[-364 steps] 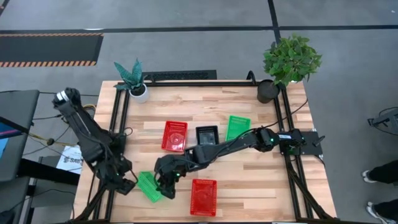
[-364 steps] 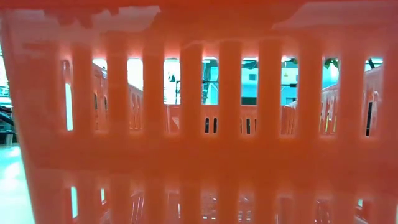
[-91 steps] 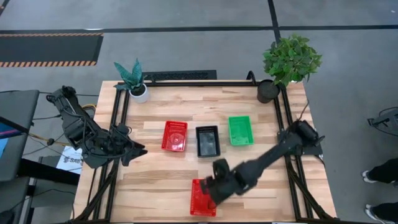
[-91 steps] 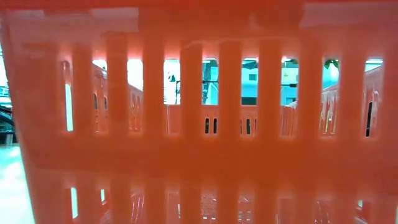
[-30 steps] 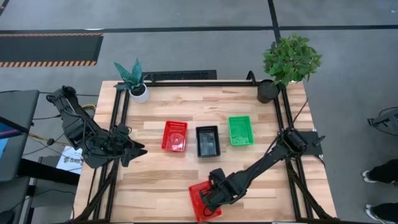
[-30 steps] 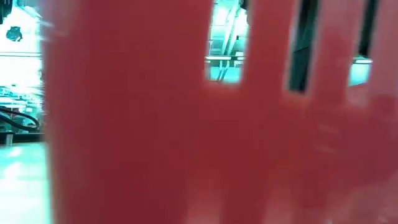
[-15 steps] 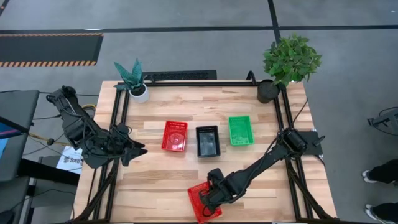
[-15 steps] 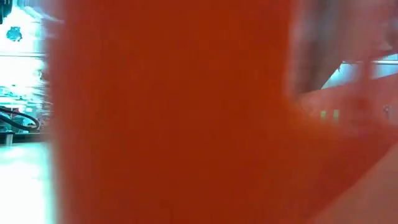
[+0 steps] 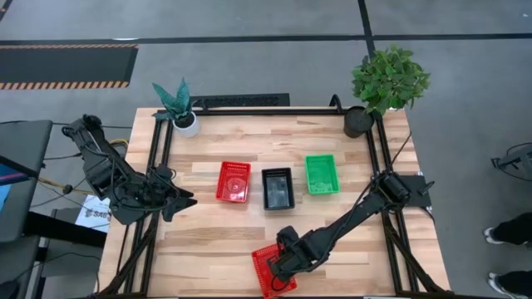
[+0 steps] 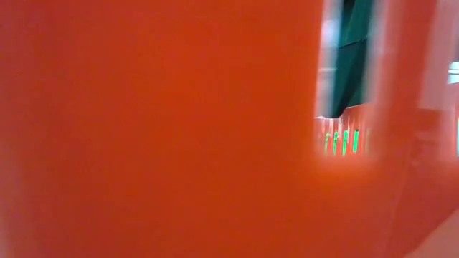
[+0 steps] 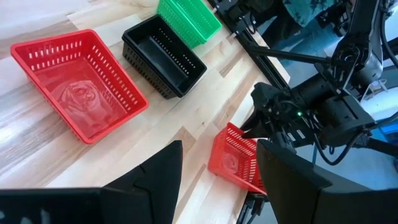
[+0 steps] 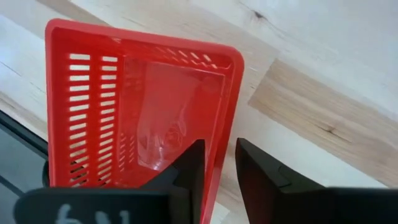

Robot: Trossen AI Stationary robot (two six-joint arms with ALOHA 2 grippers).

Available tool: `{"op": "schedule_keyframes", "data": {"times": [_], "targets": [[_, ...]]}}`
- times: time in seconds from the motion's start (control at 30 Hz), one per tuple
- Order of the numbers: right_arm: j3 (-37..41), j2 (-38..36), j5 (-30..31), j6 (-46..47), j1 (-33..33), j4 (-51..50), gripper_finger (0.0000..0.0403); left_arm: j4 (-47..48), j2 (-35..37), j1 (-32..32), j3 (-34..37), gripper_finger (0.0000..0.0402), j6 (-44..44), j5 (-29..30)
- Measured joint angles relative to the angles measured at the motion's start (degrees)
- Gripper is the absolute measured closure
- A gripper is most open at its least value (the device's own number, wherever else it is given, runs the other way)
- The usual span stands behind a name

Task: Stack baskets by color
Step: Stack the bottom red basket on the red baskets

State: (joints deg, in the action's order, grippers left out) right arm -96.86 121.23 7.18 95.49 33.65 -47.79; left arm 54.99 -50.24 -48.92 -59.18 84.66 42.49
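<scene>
The near red basket (image 9: 267, 269) widens from its bottom to its rim. I expect it to nest deep inside the other red basket when I lower it.
A red basket (image 9: 233, 181), a black basket (image 9: 278, 188) and a green basket (image 9: 322, 174) stand in a row at mid-table. They also show in the left wrist view as the red basket (image 11: 81, 84), the black basket (image 11: 163, 56) and the green basket (image 11: 186, 18). Another red basket (image 9: 268, 274) lies askew at the table's near edge and fills the low view (image 10: 158, 129). My right gripper (image 9: 280, 264) is over it, open, with the basket's long side wall (image 12: 225, 134) between its fingers. My left gripper (image 9: 181, 202) waits open at the table's left edge. My right gripper comes from above, pointing steeply down. One finger (image 12: 189, 168) is inside the near red basket and the other finger (image 12: 261, 174) is outside its long side wall. I cannot tell whether either finger touches the wall.
A small potted plant (image 9: 179, 106) stands at the far left corner and a bushy one (image 9: 386, 79) at the far right corner. Black frame rails (image 9: 158, 166) run along the table's sides. Bare wood (image 9: 208, 241) lies near left of the red basket.
The red basket at the near edge has shifted in front of the low camera. Its slotted wall, seen a second ago, now covers nearly that whole view. My right arm has stayed over the basket.
</scene>
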Motion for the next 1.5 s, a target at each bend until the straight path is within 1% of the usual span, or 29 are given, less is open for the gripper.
{"op": "schedule_keyframes", "data": {"times": [0.13, 0.3, 0.4, 0.53, 0.57, 0.67, 0.77, 1.0, 1.1, 1.27, 1.33, 1.4, 1.5], "targets": [[0.9, -0.1, 0.1, -0.2, 0.0, 1.0, 0.0290, 0.0, 0.0, 0.0, 0.0, 0.0209, 0.0, 0.0], [2.1, -0.1, 0.0, -0.1, 0.0, 1.6, 0.0296, 0.0, 0.0, 0.0, 0.0, 0.0209, 0.0, 0.0], [2.1, -0.1, 0.0, -0.8, 0.0, 1.5, 0.0321, 0.0, 0.0, 0.0, 0.0, 0.0209, 0.0, 0.0], [2.1, -0.1, -0.9, -2.5, -0.4, 1.4, 0.0381, 0.0, 0.0, 0.0, 0.0, 0.0209, 0.0, 0.1], [2.1, -0.1, -0.7, -2.8, -0.5, 1.4, 0.0388, 0.0, 0.0, 0.0, 0.0, 0.0209, 0.0, 0.1], [2.1, -0.5, 0.3, -3.2, -1.5, 0.5, 0.0389, 0.1, 0.0, 0.0, 0.0, 0.0209, -0.2, 0.2], [1.5, -1.8, 0.3, -6.1, -3.1, -0.7, 0.0396, 0.1, 0.0, 0.0, 0.0, 0.0209, -0.3, 0.2], [-3.0, -6.9, 5.2, -14.3, -9.6, -5.8, 0.0399, 0.2, 0.0, 0.0, 0.0, 0.0209, -0.4, 0.6], [-3.8, -9.5, 7.5, -17.2, -13.8, -5.8, 0.0399, 0.2, 0.0, 0.0, 0.0, 0.0209, -0.2, 2.3], [-4.1, -12.0, 11.3, -18.2, -21.5, -4.6, 0.0400, 0.1, 0.0, 0.0, 0.0, 0.0209, -0.1, 3.4], [-4.1, -11.6, 11.4, -18.4, -24.8, -1.8, 0.0400, 0.1, 0.0, 0.0, 0.0, 0.0209, -0.1, 3.4], [-4.1, -11.1, 10.2, -19.4, -27.5, 2.7, 0.0400, 0.1, 0.0, 0.0, 0.0, 0.0209, -0.1, 3.4], [-4.2, -9.1, 9.7, -20.3, -30.3, 13.0, 0.0400, -0.1, 0.0, 0.0, 0.0, 0.0209, 0.0, 3.9]]}}
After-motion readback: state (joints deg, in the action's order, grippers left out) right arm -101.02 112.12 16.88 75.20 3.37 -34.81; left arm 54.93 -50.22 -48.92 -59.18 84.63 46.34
